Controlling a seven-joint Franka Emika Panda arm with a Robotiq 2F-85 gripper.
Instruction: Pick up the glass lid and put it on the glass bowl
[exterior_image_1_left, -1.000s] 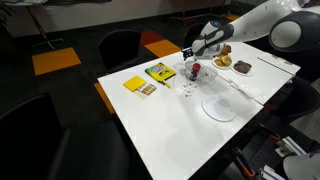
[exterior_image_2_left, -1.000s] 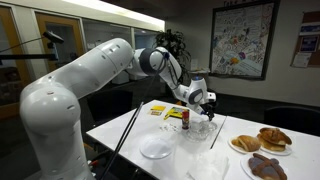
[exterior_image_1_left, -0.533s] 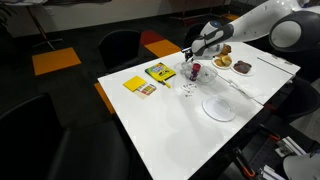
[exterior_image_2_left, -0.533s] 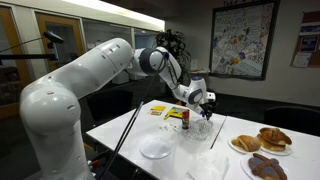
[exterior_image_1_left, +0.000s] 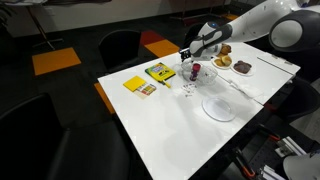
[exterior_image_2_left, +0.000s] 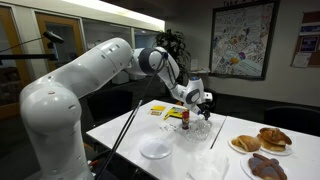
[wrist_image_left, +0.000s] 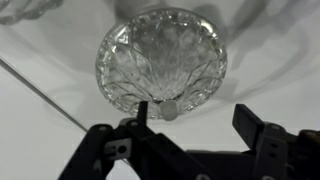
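The glass lid's knob (wrist_image_left: 169, 110) is off-centre, near one finger of the robot's open gripper, so the robot should centre its fingers on the small knob and close them before it lifts.
In the wrist view a round cut-glass piece with a small knob, the glass lid (wrist_image_left: 160, 55), lies on the white table. I cannot tell whether the glass bowl is under it. The glass shows faintly in both exterior views (exterior_image_1_left: 190, 82) (exterior_image_2_left: 197, 128). My gripper (wrist_image_left: 195, 115) is open and empty just above it. The left finger is beside the knob and the right finger is over bare table. The gripper also shows in both exterior views (exterior_image_1_left: 190, 60) (exterior_image_2_left: 201, 102).
A small red bottle (exterior_image_2_left: 185, 118) stands next to the glass. A large pale round disc (exterior_image_1_left: 219, 108) lies nearer the table's front. Plates of pastries (exterior_image_1_left: 222, 62) (exterior_image_2_left: 270, 138) and yellow booklets (exterior_image_1_left: 158, 71) lie around. The table edge (exterior_image_1_left: 130, 130) is near.
The gripper has shifted slightly downward and sideways above the glass. The glass piece has not moved.
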